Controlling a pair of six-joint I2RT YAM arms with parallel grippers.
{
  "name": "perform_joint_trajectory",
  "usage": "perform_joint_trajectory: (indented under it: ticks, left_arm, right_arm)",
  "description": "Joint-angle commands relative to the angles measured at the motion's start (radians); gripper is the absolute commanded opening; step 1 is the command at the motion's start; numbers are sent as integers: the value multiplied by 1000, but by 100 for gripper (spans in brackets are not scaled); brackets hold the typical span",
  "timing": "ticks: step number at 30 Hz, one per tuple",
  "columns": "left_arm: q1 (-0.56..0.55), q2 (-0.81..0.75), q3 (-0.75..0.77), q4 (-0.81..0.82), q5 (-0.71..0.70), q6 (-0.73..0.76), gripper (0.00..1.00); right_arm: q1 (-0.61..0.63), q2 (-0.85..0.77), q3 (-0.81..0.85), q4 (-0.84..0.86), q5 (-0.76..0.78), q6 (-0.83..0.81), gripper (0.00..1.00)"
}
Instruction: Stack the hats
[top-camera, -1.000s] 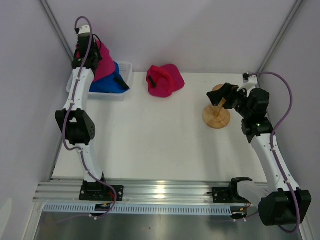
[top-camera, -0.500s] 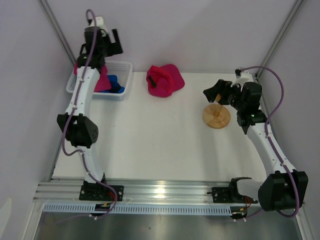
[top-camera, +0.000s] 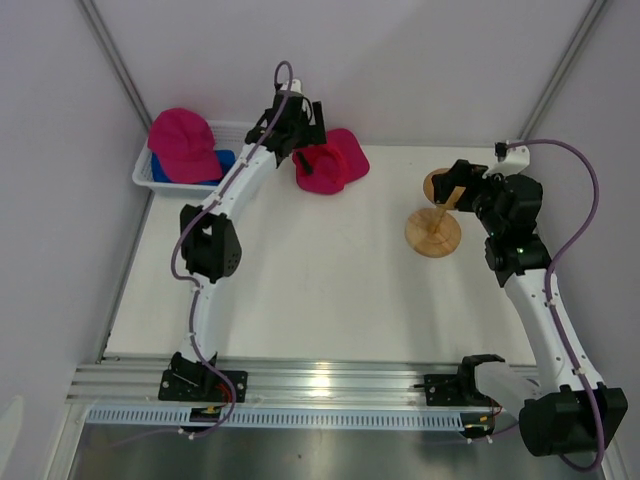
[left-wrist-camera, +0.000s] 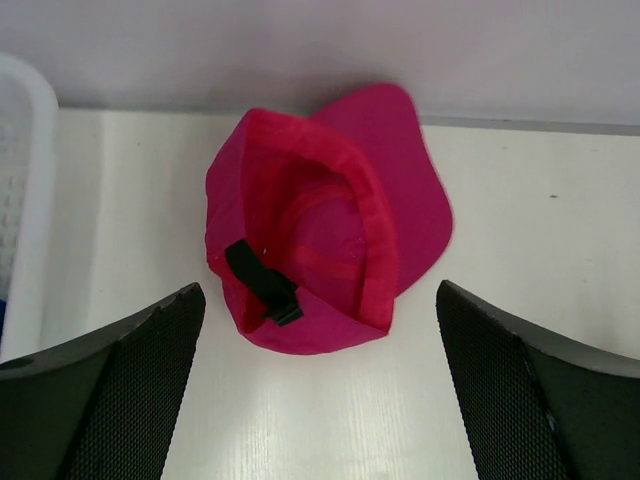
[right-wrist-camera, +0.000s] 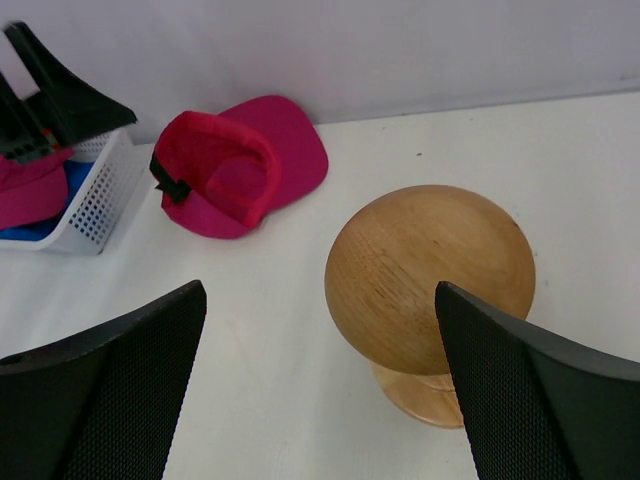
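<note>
The hat's side (left-wrist-camera: 226, 197) will fold inward when I pinch near the black strap, since the rim (left-wrist-camera: 254, 122) of the upside-down magenta hat bends at soft corners.
A magenta hat (top-camera: 330, 160) lies upside down on the table at the back, its black strap showing in the left wrist view (left-wrist-camera: 262, 285). My left gripper (top-camera: 292, 125) hovers over that hat (left-wrist-camera: 320, 230), open and empty, one finger (left-wrist-camera: 120, 390) on either side. A second magenta hat (top-camera: 185, 140) rests on a blue hat (top-camera: 217, 161) in the white basket (top-camera: 150, 180). My right gripper (top-camera: 452, 185) is open beside the ball of the wooden stand (right-wrist-camera: 430, 275), holding nothing.
The basket (left-wrist-camera: 20, 180) stands at the back left corner, close to the left wall. The wooden stand (top-camera: 433, 232) is at the right, under my right gripper (right-wrist-camera: 318, 290). White walls close off the back and both sides.
My left gripper opened and let the magenta hat drop onto the basket, then swung right to above the loose magenta hat. The right gripper shifted slightly by the stand.
</note>
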Motion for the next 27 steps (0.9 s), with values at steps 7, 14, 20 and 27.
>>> perform_joint_trajectory:
  ticks: [7,14,20,27]
  left_arm:
    - [-5,172,38,18,-115,-118,94]
    - [2,201,115,-33,-147,-198,88]
    - [74,237,120,-118,-25,-328,86]
    - [119,286,157,-105,98,-365,79]
  right_arm:
    - [-2,-56,-6,11,59,-64,99]
    - [0,-51,2,51,-55,-66,99]
    - [0,-45,-6,76,-66,-58,99]
    - [0,-40,-4,77,-75,-56,99]
